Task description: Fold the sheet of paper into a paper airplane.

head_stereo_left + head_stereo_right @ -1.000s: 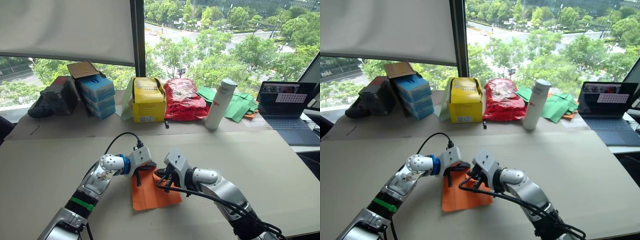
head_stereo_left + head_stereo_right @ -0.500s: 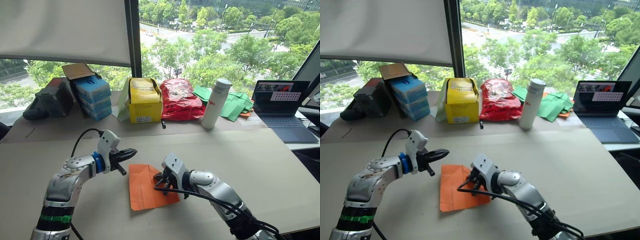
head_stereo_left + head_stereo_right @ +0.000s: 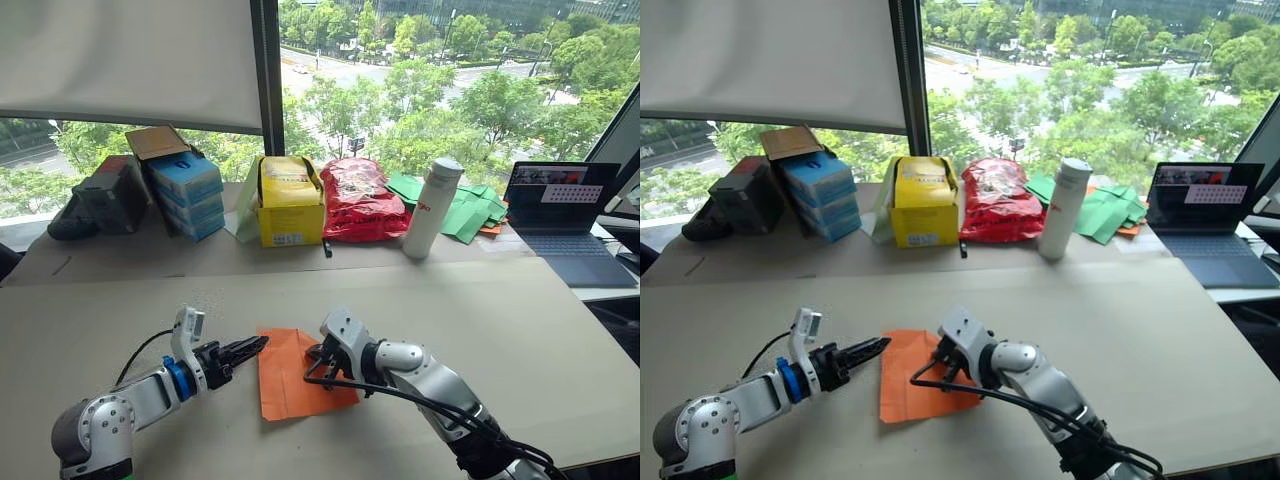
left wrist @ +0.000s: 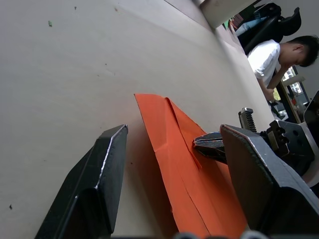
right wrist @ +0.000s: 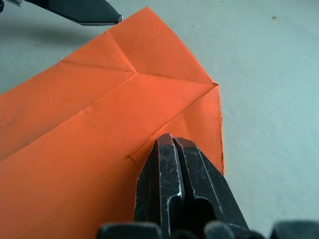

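The sheet [image 3: 285, 390] will double over into a narrow, pointed half when the robot folds it, because a corner flap [image 4: 185, 127] stops along the middle.
The sheet of paper [image 3: 292, 376], bright orange and creased, lies flat on the tan table [image 3: 480, 320] in front of me. One corner is folded over along a diagonal crease [image 5: 149, 74]. My right gripper [image 5: 172, 143] is shut, and its joined fingertips press down on the sheet near its right edge [image 3: 318, 357]. My left gripper [image 4: 172, 130] hovers low just off the sheet's left edge [image 3: 252, 347], pointing at it. It is open with nothing between its fingers. No folded paper airplane shape is visible.
Along the window at the table's back stand blue boxes [image 3: 190, 190], a yellow box [image 3: 290, 200], a red bag [image 3: 362, 198], a white bottle [image 3: 432, 208], green paper pieces [image 3: 475, 212] and a laptop [image 3: 565, 215]. A seated person [image 4: 271, 57] is off to the side.
My left gripper has come off the sheet, drawn back to the left and low over the table, and opened. The right gripper stays pressed on the sheet. The camera has shifted a little.
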You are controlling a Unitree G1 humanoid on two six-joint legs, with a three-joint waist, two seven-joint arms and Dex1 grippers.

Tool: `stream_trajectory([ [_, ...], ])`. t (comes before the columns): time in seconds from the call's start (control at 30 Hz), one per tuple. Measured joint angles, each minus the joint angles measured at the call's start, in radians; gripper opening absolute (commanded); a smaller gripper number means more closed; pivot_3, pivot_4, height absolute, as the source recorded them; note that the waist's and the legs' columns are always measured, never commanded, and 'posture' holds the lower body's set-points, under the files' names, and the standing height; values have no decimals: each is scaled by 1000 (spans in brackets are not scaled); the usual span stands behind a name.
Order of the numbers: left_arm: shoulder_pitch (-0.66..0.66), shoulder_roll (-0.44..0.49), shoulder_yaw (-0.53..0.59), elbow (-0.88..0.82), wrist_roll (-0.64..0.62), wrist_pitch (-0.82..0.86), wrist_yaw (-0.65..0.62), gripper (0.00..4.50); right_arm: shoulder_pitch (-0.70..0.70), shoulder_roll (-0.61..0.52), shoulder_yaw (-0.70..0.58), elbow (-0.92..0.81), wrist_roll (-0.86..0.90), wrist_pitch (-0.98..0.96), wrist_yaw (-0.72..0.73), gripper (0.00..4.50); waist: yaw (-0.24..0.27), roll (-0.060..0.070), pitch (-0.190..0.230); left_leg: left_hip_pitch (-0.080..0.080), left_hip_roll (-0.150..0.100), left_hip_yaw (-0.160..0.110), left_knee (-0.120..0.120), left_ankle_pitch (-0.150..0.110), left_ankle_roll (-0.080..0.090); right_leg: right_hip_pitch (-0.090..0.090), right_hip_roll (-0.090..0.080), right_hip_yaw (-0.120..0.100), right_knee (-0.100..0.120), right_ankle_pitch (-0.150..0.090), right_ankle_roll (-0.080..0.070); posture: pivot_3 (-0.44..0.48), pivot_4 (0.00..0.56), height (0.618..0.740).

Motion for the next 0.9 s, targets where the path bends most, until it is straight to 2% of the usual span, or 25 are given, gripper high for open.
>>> stream_trajectory([
  [0.1,1,-5,-15,8,-1,-12,33,3142,0,3,1,0,-1,1,-1,0,-1,0,0,0,0,0,0,0,0,0,-1,0,0,0,0,0,150,740],
  [0.2,-14,-11,-19,21,-3,-31,54,2349,-1,5,2,0,-2,2,-2,0,0,0,0,0,0,0,0,-1,1,-1,-1,0,0,0,-1,0,150,740],
  [0.43,-25,19,-72,24,-4,-56,59,52,-1,11,2,0,-5,4,-5,0,-2,0,0,0,0,0,-1,-1,1,-1,-2,0,0,0,-1,0,150,740],
  [0.63,-55,34,-107,24,-3,-80,61,52,-1,21,0,1,-6,12,-13,0,-1,0,0,0,0,0,-1,-1,1,-1,-3,0,-1,0,-1,0,150,740],
  [0.73,-64,70,-154,12,22,-129,52,52,0,26,0,0,-5,15,-19,0,-2,0,0,0,0,0,-2,-1,1,-1,-4,0,-1,0,-1,0,150,740],
  [0.9,-61,274,-391,-72,243,-431,-106,52,2,60,-32,0,8,51,-33,0,-2,1,1,-2,0,1,-4,1,-3,-4,-5,-1,-2,1,-3,0,150,740],
])
